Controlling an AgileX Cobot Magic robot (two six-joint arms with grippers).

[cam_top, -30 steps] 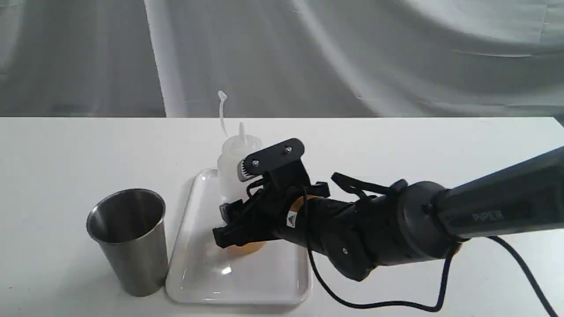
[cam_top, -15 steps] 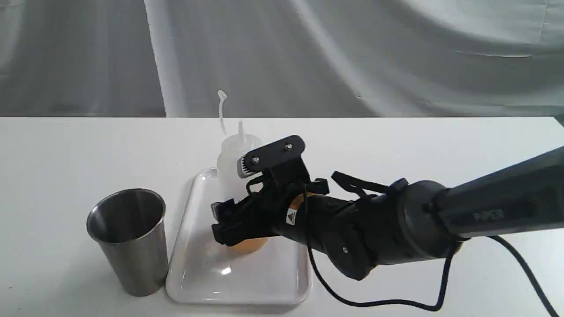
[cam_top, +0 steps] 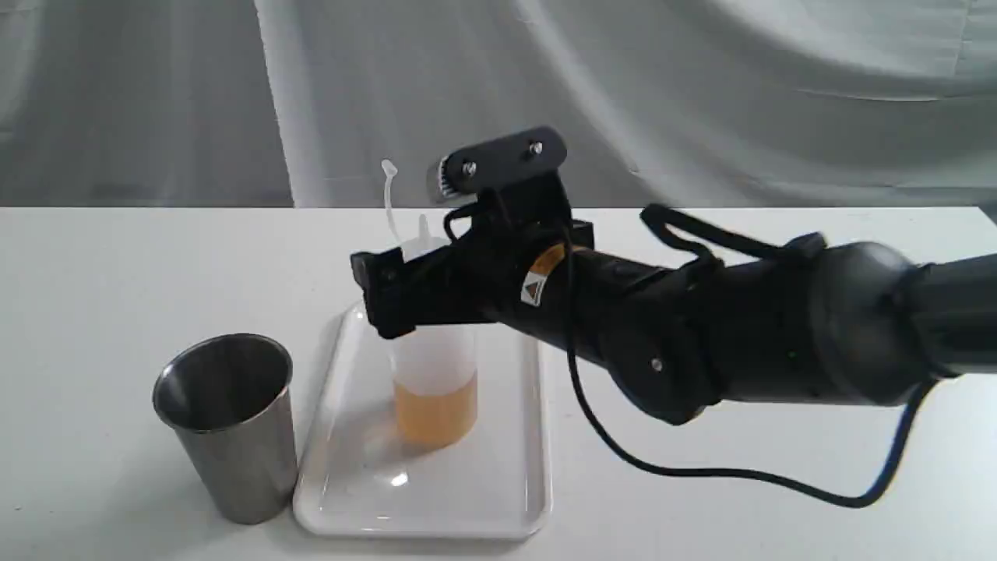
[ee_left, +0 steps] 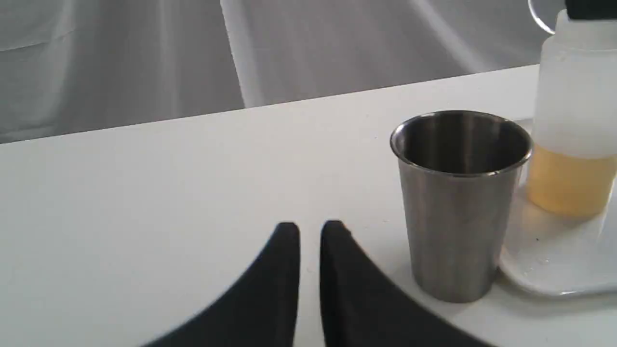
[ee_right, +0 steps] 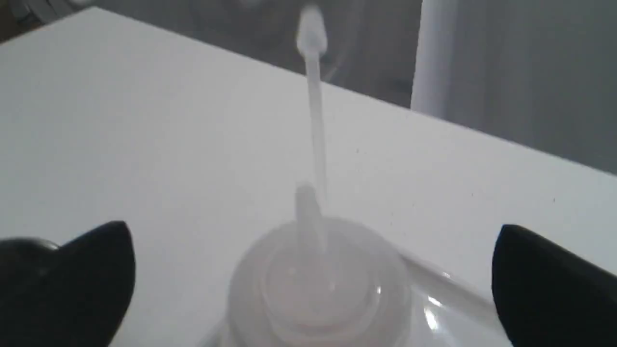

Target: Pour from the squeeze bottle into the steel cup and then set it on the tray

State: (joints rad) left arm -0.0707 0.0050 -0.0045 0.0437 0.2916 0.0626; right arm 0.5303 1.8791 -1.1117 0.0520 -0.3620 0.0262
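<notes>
The squeeze bottle (cam_top: 435, 407) is standing upright within the rim of the tray (cam_top: 539, 421), clear of my open fingers, so my right gripper should keep backing off until it is clear of the tray.
The squeeze bottle (cam_top: 432, 389) stands upright on the white tray (cam_top: 498, 499), amber liquid filling its lower part and its cap strap sticking up. My right gripper (cam_top: 382, 300) hovers at the bottle's shoulder, open, its fingers (ee_right: 96, 260) wide apart on either side of the nozzle (ee_right: 308, 217) and not touching it. The steel cup (cam_top: 226, 421) stands upright on the table just left of the tray. In the left wrist view my left gripper (ee_left: 311, 229) is shut and holds nothing, low over the table, with the cup (ee_left: 458, 202), bottle (ee_left: 573, 144) and tray (ee_left: 544, 274) beyond it.
The white table (cam_top: 117, 273) runs back to a grey cloth backdrop (cam_top: 701, 93). The right arm's black cable (cam_top: 701, 471) hangs in a loop above the table right of the tray. The arm's body hangs over the tray's right side.
The right gripper has risen from around the bottle's lower body to its shoulder height. The bottle stayed standing on the tray. Cup and tray have not moved.
</notes>
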